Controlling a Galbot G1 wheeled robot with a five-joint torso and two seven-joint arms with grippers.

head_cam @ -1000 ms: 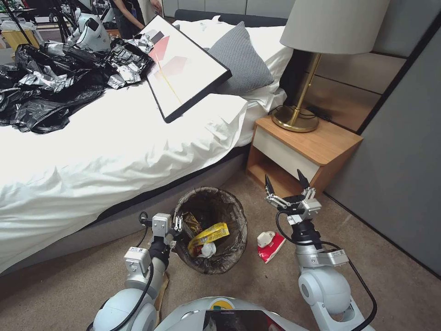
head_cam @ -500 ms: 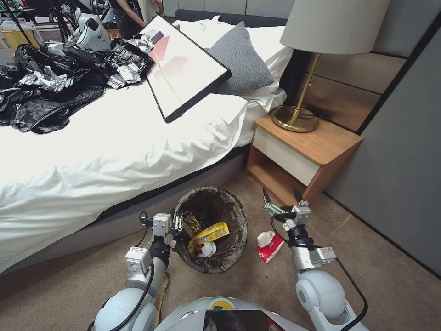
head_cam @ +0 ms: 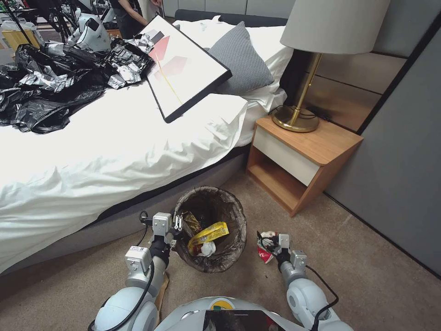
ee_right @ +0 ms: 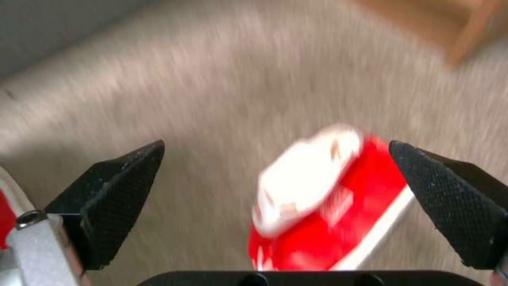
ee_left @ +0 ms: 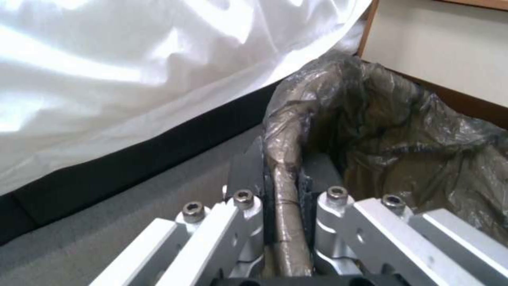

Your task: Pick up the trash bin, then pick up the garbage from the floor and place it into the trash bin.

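Note:
The carton's white opening is gaping sideways and shows just small brown stains. I should expect the red-and-white carton [head_cam: 267,253] to be empty when I lift it.
The trash bin [head_cam: 210,230], a round bucket lined with a brown bag, stands on the carpet beside the bed. It holds a yellow wrapper [head_cam: 209,233] and a white scrap [head_cam: 207,249]. My left gripper [head_cam: 177,226] is shut on its left rim; in the left wrist view the fingers [ee_left: 249,178] pinch the bag-covered rim [ee_left: 283,174]. A red-and-white carton [head_cam: 263,254] of garbage lies on the floor to the bin's right. My right gripper [head_cam: 266,240] hangs low right over it, open. In the right wrist view the carton [ee_right: 328,202] lies between the spread fingertips [ee_right: 122,186].
The bed [head_cam: 115,151] runs along the left, with a picture frame [head_cam: 183,69] and black plastic sheets [head_cam: 46,87] on top. A wooden nightstand [head_cam: 303,156] with a lamp [head_cam: 298,115] stands beyond the carton. A grey wall [head_cam: 399,174] bounds the right. A tan flat piece [head_cam: 161,294] lies by my left arm.
My right arm has dropped from beside the nightstand down and toward me onto the red-and-white carton, gripper still open. The left gripper and the bin have not moved.

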